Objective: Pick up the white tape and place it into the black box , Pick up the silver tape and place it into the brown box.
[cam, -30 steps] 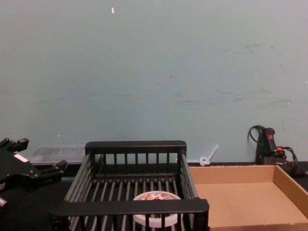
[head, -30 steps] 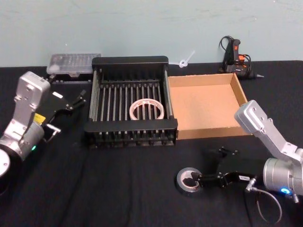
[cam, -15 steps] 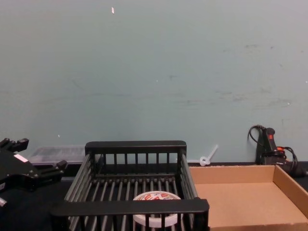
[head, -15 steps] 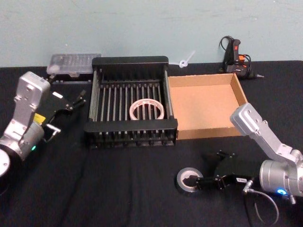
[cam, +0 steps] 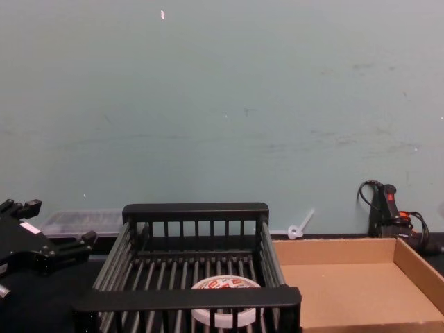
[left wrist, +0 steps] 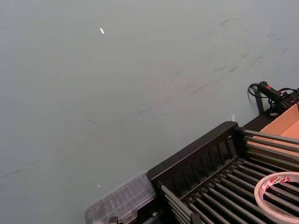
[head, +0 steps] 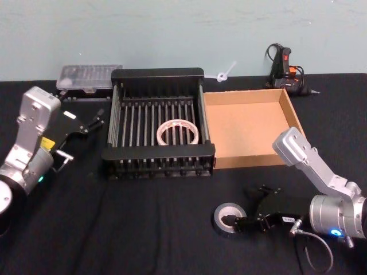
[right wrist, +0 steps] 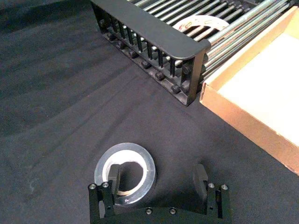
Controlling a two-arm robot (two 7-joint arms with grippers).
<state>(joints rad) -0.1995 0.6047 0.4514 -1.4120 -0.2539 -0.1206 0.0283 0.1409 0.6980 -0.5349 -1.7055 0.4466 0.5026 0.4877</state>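
Observation:
One finger is inside the hole (right wrist: 114, 176) and the other is outside, so I expect the silver tape (right wrist: 149, 171) to travel tilted, off to one side, as I carry it.
The silver tape (head: 228, 218) lies flat on the black cloth in front of the boxes. My right gripper (head: 238, 223) is down at it and open. In the right wrist view one finger (right wrist: 113, 177) stands inside the silver tape's (right wrist: 125, 173) hole and the other finger (right wrist: 200, 176) is outside the roll, apart from it. The white tape (head: 178, 132) lies on the barred floor of the black box (head: 157, 73). Beside it on the right, the brown box (head: 246, 126) holds nothing. My left gripper (head: 83, 134) hangs open, left of the black box.
A clear plastic case (head: 89, 76) sits behind the black box's left corner. A black glue gun (head: 284, 69) with its cord and a white plastic piece (head: 223, 73) lie behind the brown box. Black cloth covers the table; a pale green wall stands close behind.
My right arm has lowered and leaned in over the silver tape, bringing the gripper down around one side of the roll. The left arm and both boxes have not moved.

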